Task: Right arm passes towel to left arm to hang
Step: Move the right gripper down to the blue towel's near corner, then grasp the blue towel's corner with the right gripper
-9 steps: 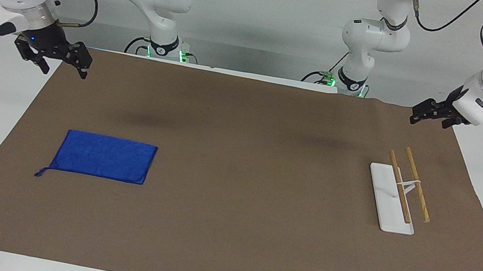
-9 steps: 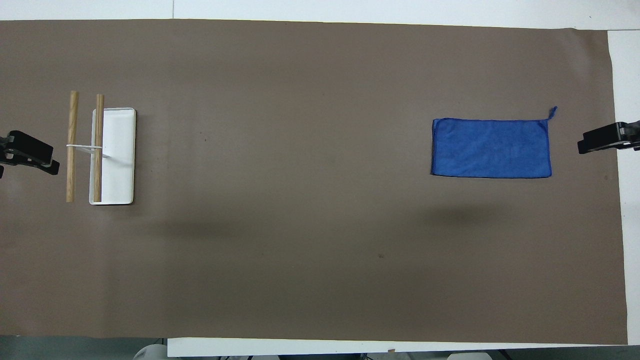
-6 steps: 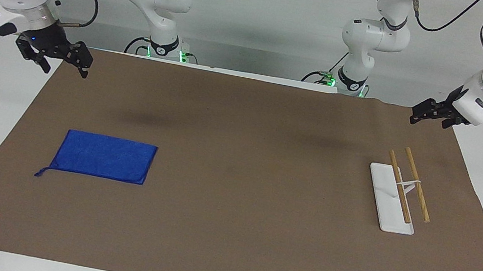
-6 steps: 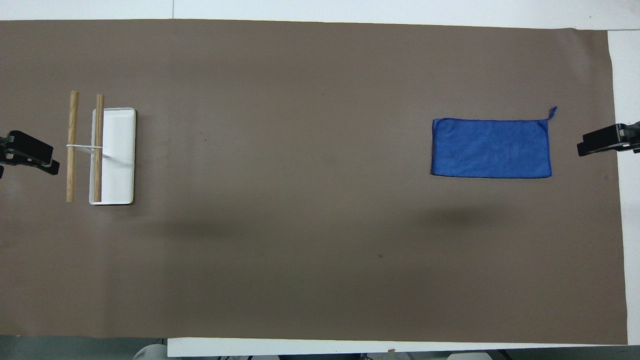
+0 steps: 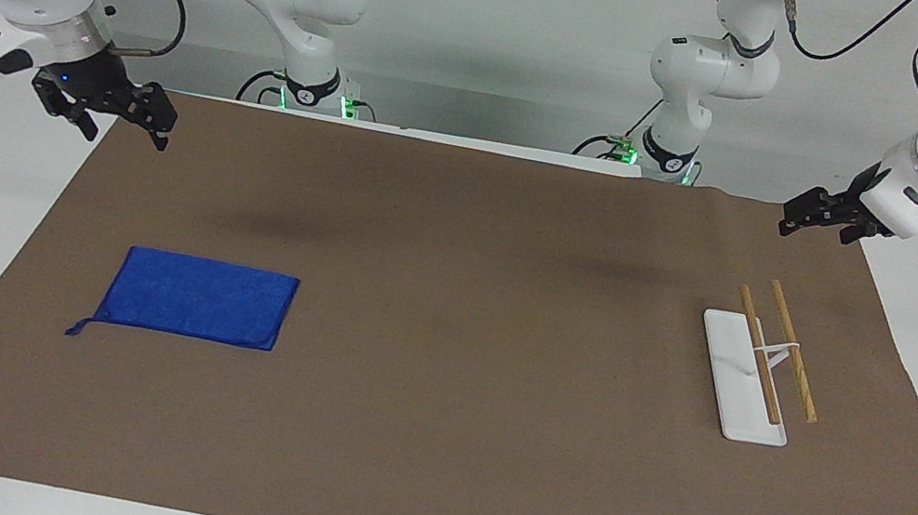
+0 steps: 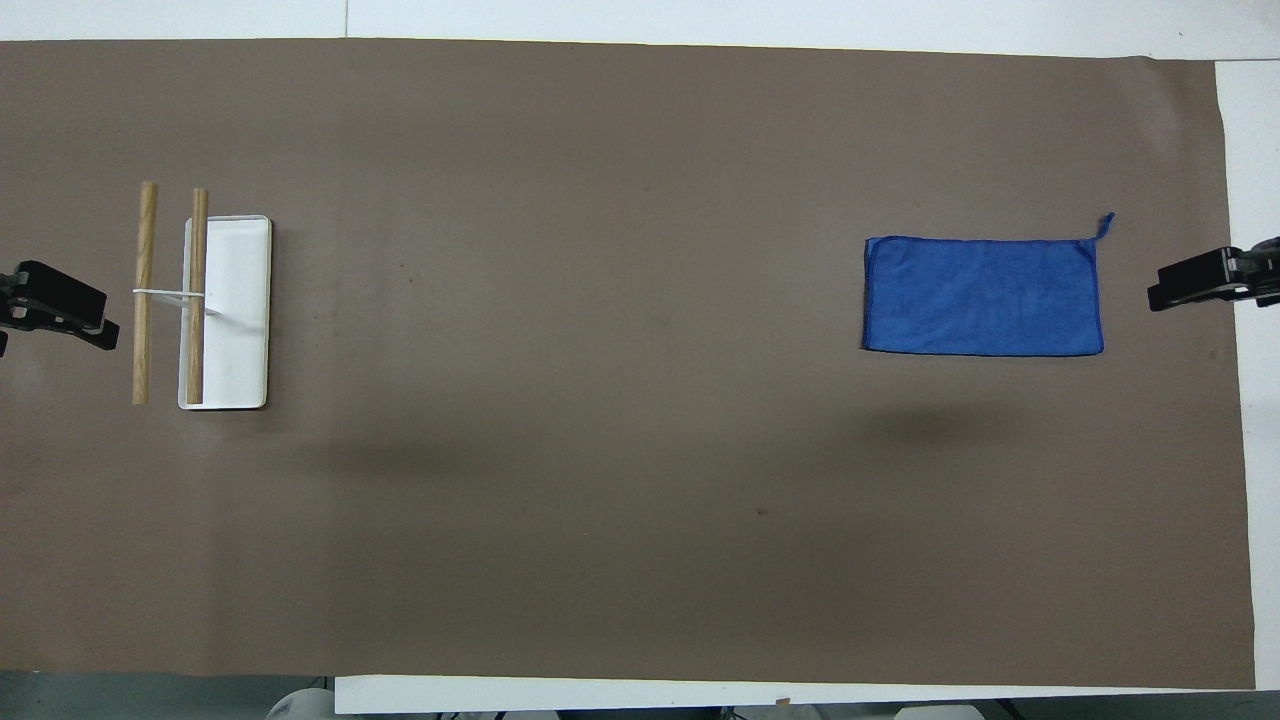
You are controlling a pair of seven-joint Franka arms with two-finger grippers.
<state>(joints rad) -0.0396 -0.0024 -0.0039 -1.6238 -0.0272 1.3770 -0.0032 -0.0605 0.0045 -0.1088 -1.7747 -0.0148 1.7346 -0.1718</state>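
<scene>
I see the blue towel lying thin and flat with a soft, bent loop tail, so it will bunch up and droop when I lift its end.
The blue towel lies flat on the brown mat toward the right arm's end of the table, and shows in the overhead view. Its loop tail sticks out from one corner. My right gripper is open and empty, up in the air over the mat's edge at its own end, apart from the towel; the overhead view shows its tip. My left gripper is open and empty and waits in the air over the mat's edge at the left arm's end.
A rack with a white base and two wooden bars stands on the mat toward the left arm's end, seen also in the overhead view. The brown mat covers most of the table.
My right gripper has crept slightly inward over the mat's edge toward the towel. The towel, the rack and the left arm have not moved.
</scene>
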